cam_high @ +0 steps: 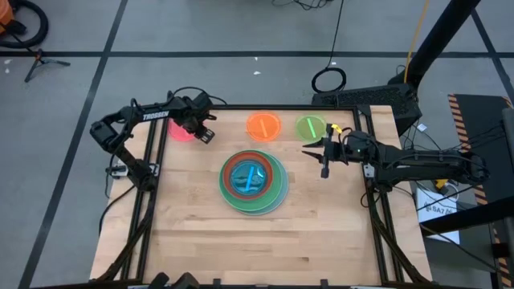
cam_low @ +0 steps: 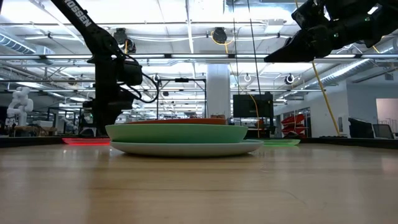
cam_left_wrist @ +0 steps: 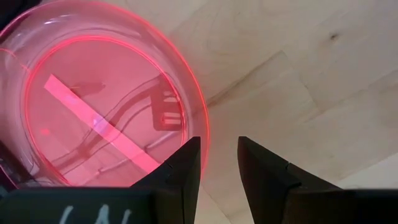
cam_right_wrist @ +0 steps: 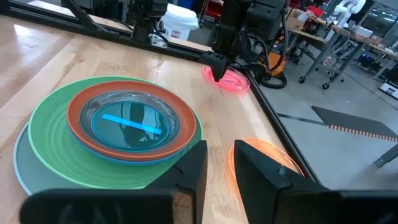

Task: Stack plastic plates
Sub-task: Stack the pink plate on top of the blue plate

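The left gripper's fingers are too high above the pink plate's rim [cam_left_wrist: 207, 116], so the robot should open them and lower them around that edge [cam_left_wrist: 206, 133] before it closes them.
A stack [cam_high: 253, 181] stands mid-table: a large light blue plate at the bottom, then green, blue and red-orange plates, with a small teal plate [cam_right_wrist: 130, 124] on top. A small pink plate [cam_left_wrist: 93, 106] lies flat at the far left. Small orange [cam_high: 263, 125] and lime [cam_high: 310, 128] plates lie at the far edge. My left gripper [cam_left_wrist: 219, 149] is low over the pink plate's rim [cam_left_wrist: 204, 127], open by a narrow gap. My right gripper [cam_right_wrist: 219, 155] hangs well above the table between the stack and the lime plate, narrowly open and empty. My left gripper comes from above, pointing down, with its fingers [cam_left_wrist: 186, 165] on either side of the pink plate's rim on the side facing the orange plate. I cannot tell whether they touch it. The plate lies flat on the table.
The table's dark frame rail [cam_high: 152, 152] runs close beside the pink plate. Bare wood [cam_high: 265, 249] lies toward the near edge. Cables and equipment stand on the floor beyond the far edge.
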Controlling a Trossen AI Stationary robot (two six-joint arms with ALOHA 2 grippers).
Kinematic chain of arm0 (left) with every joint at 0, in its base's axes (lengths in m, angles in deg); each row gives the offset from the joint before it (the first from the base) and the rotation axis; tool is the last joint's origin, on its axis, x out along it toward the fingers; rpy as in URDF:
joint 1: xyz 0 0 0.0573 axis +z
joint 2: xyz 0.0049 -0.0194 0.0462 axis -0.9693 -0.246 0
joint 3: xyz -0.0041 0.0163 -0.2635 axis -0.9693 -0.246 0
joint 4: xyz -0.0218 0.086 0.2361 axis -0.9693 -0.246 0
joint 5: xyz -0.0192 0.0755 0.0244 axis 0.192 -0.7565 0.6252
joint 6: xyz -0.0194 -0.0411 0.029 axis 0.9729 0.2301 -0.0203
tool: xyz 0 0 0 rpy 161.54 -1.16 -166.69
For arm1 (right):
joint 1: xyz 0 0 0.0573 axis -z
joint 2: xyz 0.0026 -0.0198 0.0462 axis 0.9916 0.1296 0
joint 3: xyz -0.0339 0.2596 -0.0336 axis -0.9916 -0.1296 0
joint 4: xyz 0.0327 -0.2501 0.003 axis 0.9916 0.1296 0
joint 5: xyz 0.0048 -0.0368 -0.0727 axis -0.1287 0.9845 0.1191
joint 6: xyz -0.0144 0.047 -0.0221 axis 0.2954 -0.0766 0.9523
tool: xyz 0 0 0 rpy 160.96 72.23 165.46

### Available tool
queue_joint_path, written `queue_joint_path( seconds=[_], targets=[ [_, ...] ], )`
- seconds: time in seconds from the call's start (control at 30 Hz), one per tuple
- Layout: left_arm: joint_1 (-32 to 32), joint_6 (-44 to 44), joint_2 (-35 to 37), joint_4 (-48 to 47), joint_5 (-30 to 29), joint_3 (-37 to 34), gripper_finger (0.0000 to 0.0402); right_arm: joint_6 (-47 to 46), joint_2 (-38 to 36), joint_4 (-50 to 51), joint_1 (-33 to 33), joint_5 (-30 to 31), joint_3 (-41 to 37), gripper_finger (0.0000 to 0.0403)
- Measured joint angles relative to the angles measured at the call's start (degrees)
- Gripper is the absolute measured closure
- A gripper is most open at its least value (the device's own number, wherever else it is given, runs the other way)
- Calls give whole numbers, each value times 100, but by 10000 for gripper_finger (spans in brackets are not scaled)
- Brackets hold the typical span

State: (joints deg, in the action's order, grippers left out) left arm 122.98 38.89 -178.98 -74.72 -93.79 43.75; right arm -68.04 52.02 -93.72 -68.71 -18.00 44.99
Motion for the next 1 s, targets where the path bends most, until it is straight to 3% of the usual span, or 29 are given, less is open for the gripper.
queue_joint_path(
  seconds=[0.17,0.37,0.47,0.57,0.83,1.0],
  targets=[
    [0,-20,0,11,-376,0,292,-1,0,1,0,0,0,330],
    [-37,15,0,145,-378,-2,361,-2,-1,1,0,0,2,330],
    [-26,64,2,224,-380,-2,370,-1,-1,1,0,0,2,330],
    [-33,62,2,222,-380,-2,360,0,-1,1,0,-2,2,330],
    [-33,-24,2,285,-380,-2,287,0,-1,1,0,-2,2,330],
    [-33,-36,2,283,-381,-2,273,0,-1,1,0,-2,2,330]
  ],
)
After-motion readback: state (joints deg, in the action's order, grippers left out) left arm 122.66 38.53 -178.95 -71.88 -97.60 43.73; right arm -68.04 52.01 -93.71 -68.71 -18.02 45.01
